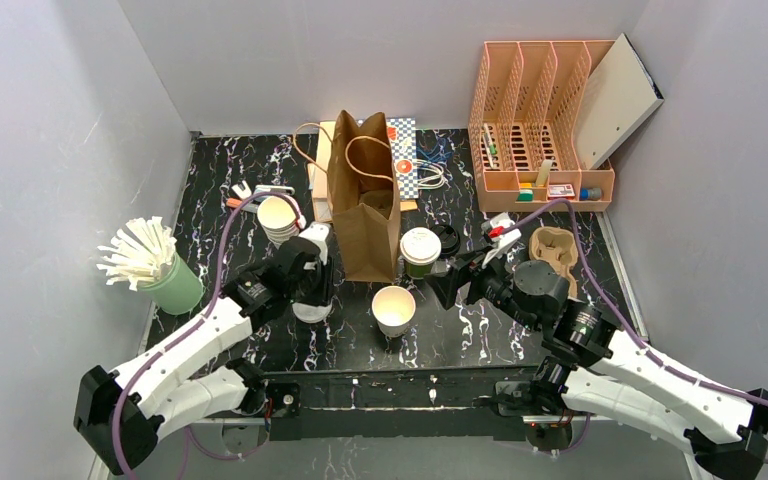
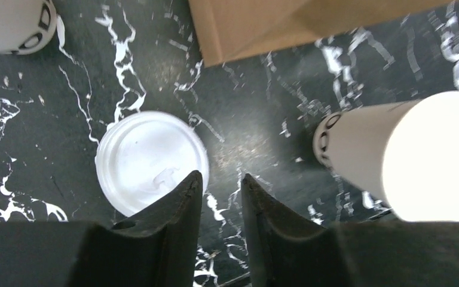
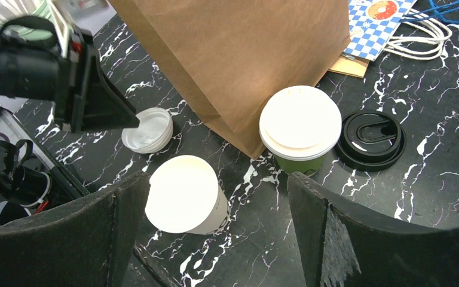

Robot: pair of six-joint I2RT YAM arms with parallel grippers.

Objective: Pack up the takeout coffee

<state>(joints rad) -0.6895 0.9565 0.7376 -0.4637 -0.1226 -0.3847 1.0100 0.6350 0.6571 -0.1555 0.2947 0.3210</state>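
The left gripper has one finger over the loose white lid and the other over clear tabletop [image 2: 246, 156], so it should go on down before it closes on the lid's rim [image 2: 205, 160].
The takeout coffee, a green cup [image 1: 420, 252] [image 3: 300, 128] with a white sip lid, stands by the front right corner of the brown paper bag [image 1: 365, 200] [image 3: 239, 54]. A lidless cream cup [image 1: 394, 308] [image 3: 185, 194] [image 2: 394, 161] stands in front of the bag. A loose white lid [image 2: 151, 161] [image 3: 148, 128] lies flat on the table. My left gripper [image 2: 222, 182] [image 1: 312, 295] hovers over that lid's right edge, jaws slightly apart with nothing between them. My right gripper [image 3: 218, 177] [image 1: 447, 285] stands wide open above and to the right of both cups.
A loose black lid [image 3: 370, 139] [image 1: 447, 238] lies right of the green cup. A stack of lidless cream cups [image 1: 278, 218] [image 2: 15, 24] stands left of the bag. A green holder of white sticks [image 1: 155, 265] is at far left, an orange file rack [image 1: 545, 130] at back right, a pulp cup carrier [image 1: 552, 250] beside my right arm.
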